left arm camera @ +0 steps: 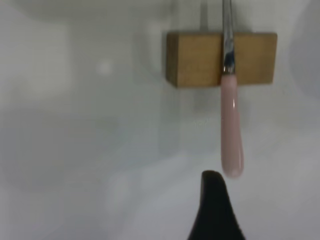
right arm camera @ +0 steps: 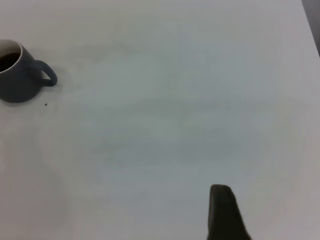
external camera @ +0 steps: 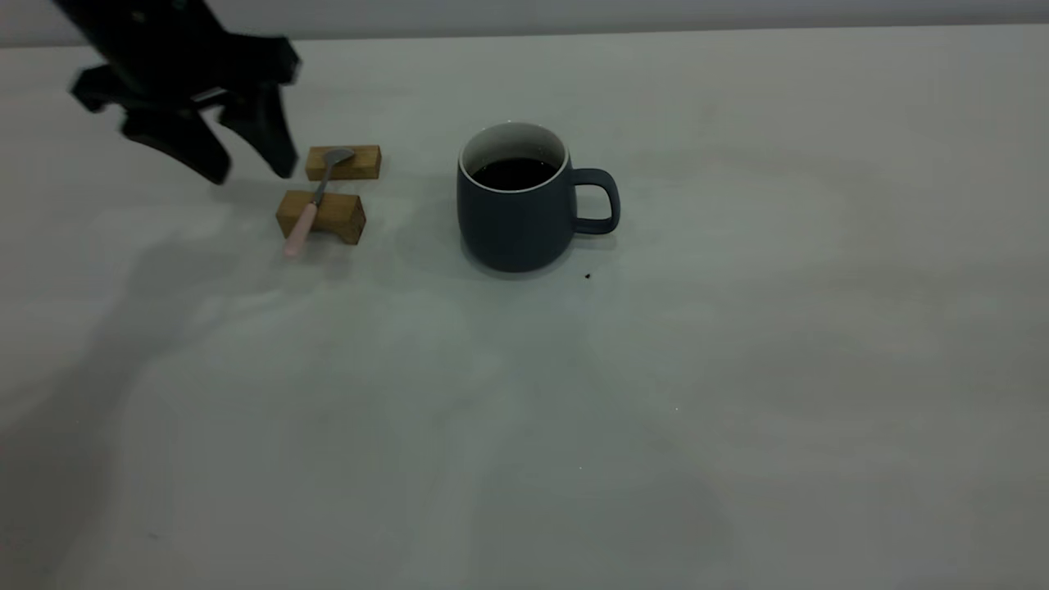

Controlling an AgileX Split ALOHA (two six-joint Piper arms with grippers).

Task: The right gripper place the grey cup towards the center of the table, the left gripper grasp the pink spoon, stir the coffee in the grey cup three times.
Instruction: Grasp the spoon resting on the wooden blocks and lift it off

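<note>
My left gripper is lowering its open fingers and should continue until they straddle the pink handle (external camera: 302, 223), which sticks free past the near wooden block, then close.
The grey cup (external camera: 518, 205) stands upright near the middle of the table (external camera: 737, 369), its handle to the right, with dark coffee (external camera: 515, 172) inside. The pink spoon (external camera: 310, 205) lies across two wooden blocks, its metal bowl on the far block and its pink handle (left arm camera: 231, 125) overhanging the near one. My left gripper (external camera: 248, 168) hovers open just left of the blocks, touching nothing. In the left wrist view one black finger (left arm camera: 215, 205) sits just short of the handle's tip. The right gripper shows only as one black finger (right arm camera: 222, 212) over bare table, far from the cup (right arm camera: 17, 72).
The far wooden block (external camera: 344, 162) and near wooden block (external camera: 324, 215) stand left of the cup. A tiny dark speck (external camera: 588, 276) lies by the cup's base. Bare table stretches to the front and right.
</note>
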